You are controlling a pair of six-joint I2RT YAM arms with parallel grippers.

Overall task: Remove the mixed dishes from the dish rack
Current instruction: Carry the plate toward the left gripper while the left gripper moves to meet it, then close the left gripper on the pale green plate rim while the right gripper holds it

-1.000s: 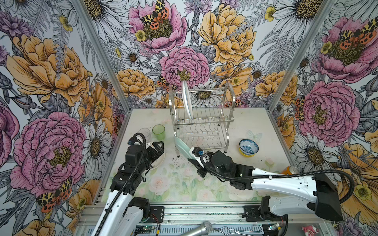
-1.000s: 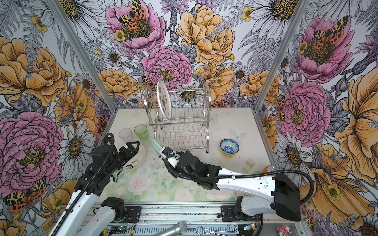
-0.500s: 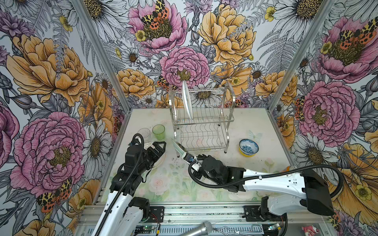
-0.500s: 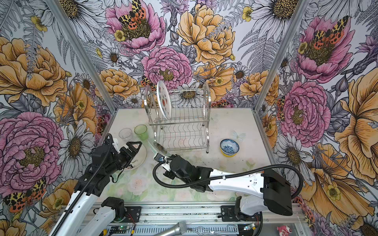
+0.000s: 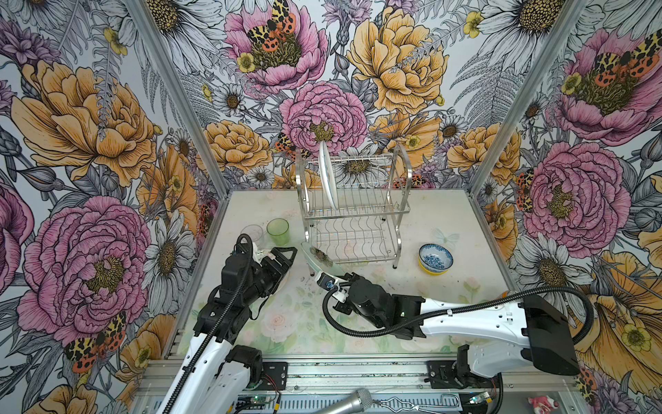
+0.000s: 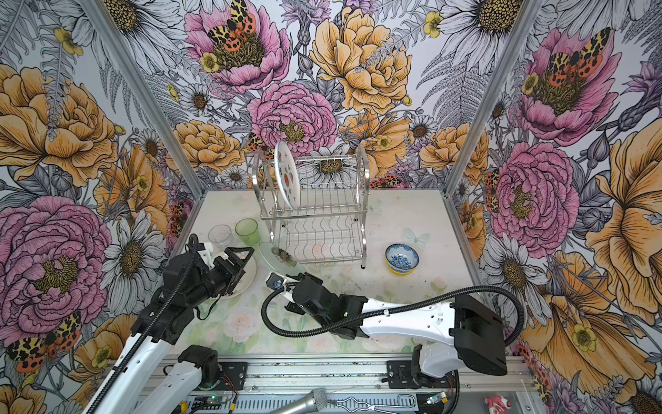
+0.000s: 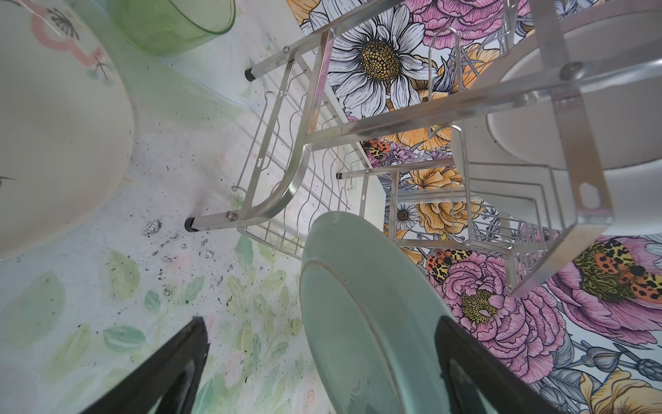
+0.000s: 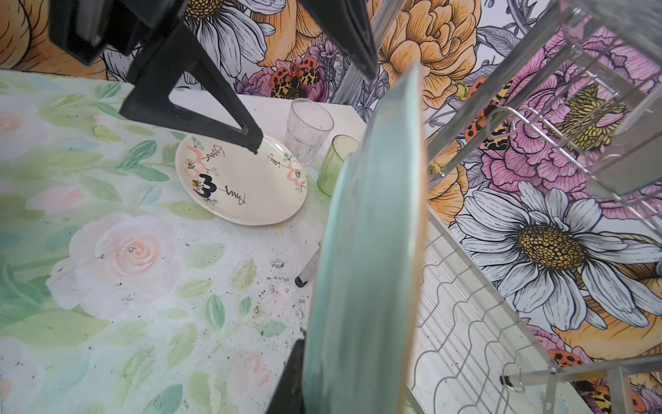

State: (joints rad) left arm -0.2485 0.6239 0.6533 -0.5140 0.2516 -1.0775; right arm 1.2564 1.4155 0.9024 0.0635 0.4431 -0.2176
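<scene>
The left gripper's open fingers face both sides of the pale green plate (image 7: 369, 320), so the robot should keep moving them toward its free edge (image 5: 307, 256) until they close there.
The dish rack (image 5: 358, 215) stands at the back of the table. A watermelon-print plate (image 6: 286, 179) is upright in its top tier. My right gripper (image 5: 327, 276) is shut on the rim of a pale green plate (image 5: 318, 258), holding it tilted just off the rack's front left leg. My left gripper (image 5: 284, 255) is open above the cream plate (image 6: 247, 276). In the left wrist view the green plate (image 7: 358, 322) shows between my open fingers (image 7: 172, 365). The green tumbler (image 5: 278, 231) and clear glass (image 5: 252, 234) stand by the left wall.
A blue-and-white bowl (image 5: 435, 256) sits nested in a yellow bowl (image 5: 435, 269) on the table right of the rack. The rack's lower tier (image 5: 353, 240) holds nothing. A microphone (image 5: 349, 401) lies on the front rail.
My right wrist has drawn back and to the left, turning the green plate while it stays near the rack's front leg. My left gripper has edged right toward the plate.
</scene>
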